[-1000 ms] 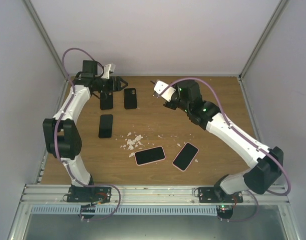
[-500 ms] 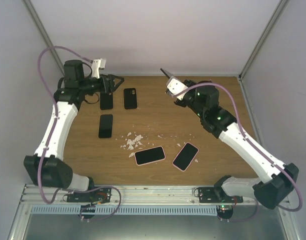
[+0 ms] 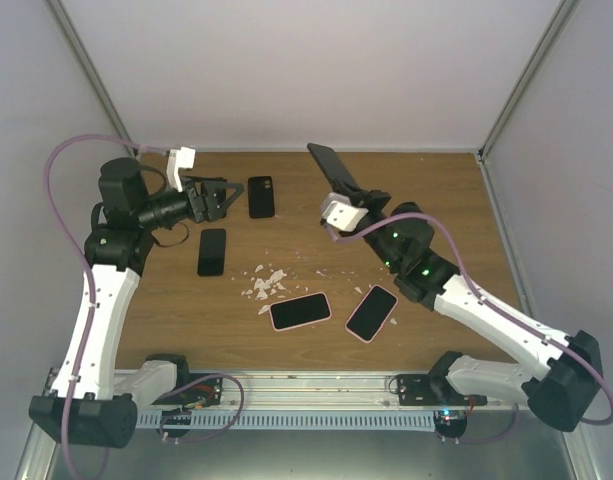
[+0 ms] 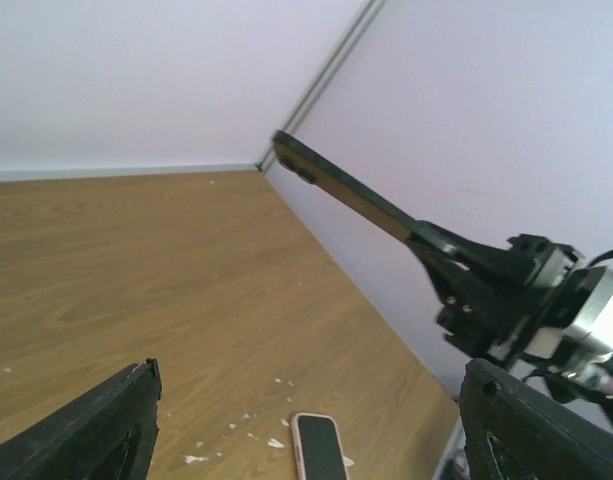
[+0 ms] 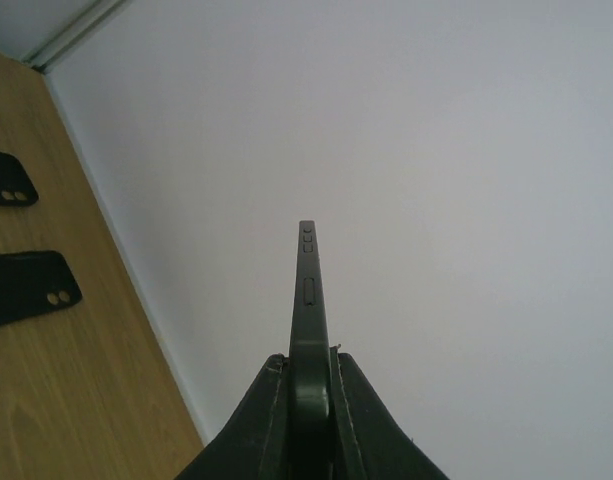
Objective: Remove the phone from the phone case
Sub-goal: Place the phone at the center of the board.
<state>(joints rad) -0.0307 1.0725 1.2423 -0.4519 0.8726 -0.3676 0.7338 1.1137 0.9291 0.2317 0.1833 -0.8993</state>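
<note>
The dark phone's loose end sticks out clear of my right gripper. My left gripper should keep its fingers open until that loose end is between them, and then close.
My right gripper is shut on a dark phone and holds it in the air over the back middle of the table, tilted up toward the back wall. In the right wrist view the phone stands edge-on between the two fingers. My left gripper is open and empty, raised over the back left of the table. The left wrist view shows its two fingers wide apart, with the held phone across from them. A black case lies flat just right of the left gripper.
Another black case or phone lies at the left. Two pink-cased phones lie at the front middle, beside white scraps. The right wrist view shows two black cases. Walls enclose the table.
The right gripper has drawn nearer and raised the dark phone, which now points up and back. The left arm has pulled back to the left, its gripper still open.
</note>
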